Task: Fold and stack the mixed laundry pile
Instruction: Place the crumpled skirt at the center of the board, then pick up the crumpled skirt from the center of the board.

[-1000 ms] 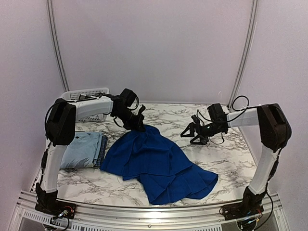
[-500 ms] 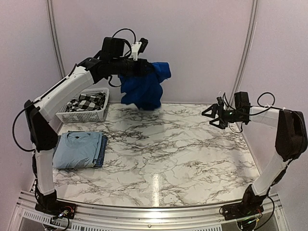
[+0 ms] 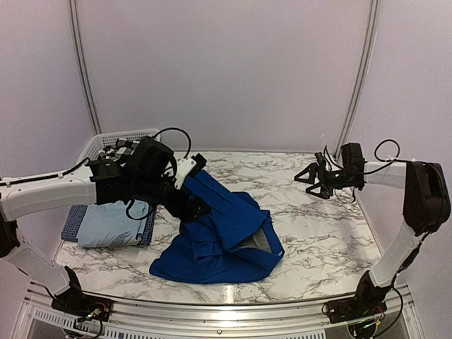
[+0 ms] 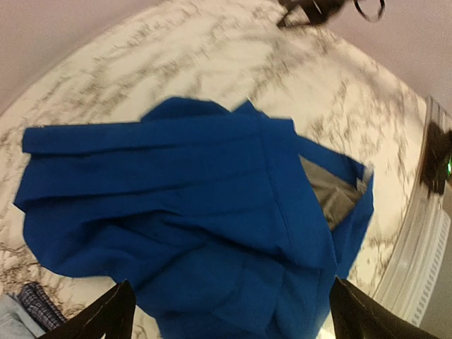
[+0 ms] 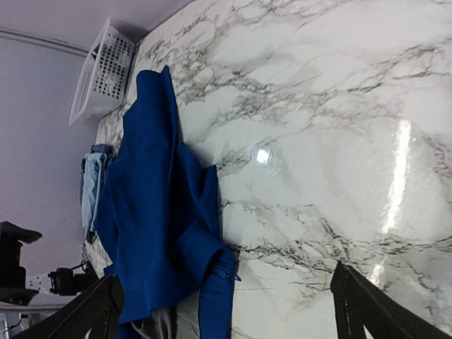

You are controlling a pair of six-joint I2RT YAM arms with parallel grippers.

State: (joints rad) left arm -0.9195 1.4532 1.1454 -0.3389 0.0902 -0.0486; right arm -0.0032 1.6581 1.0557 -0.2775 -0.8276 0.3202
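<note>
The opening [image 3: 258,240] around the skirt's grey lining is folded crooked, so my left gripper should leave the skirt's back part and grab the opening's near edge [image 3: 227,248] to stretch it.
The royal-blue skirt [image 3: 224,240] lies crumpled on the marble table [image 3: 318,233], its grey inner lining [image 4: 323,192] showing at one edge. My left gripper [image 3: 191,208] hovers over the skirt's back left part. In the left wrist view that gripper [image 4: 229,319] is open, its fingertips [image 4: 107,316] wide apart above the blue cloth [image 4: 198,212]. My right gripper [image 3: 311,181] stands open at the back right, apart from the skirt [image 5: 159,226]. A folded pale blue T-shirt [image 3: 109,224] rests on small-checked navy cloth [image 3: 69,229] at the left. Buffalo-check flannel [image 3: 120,147] sits in the basket.
A white lattice basket [image 3: 95,146] stands at the back left corner, also seen as the basket [image 5: 106,67] in the right wrist view. A metal rail [image 3: 226,311] runs along the near table edge. Walls close in the back and sides.
The left arm has swung down from high at the back, the blue skirt has dropped onto the table, and the left gripper has opened and let it go. The right arm has barely moved.
</note>
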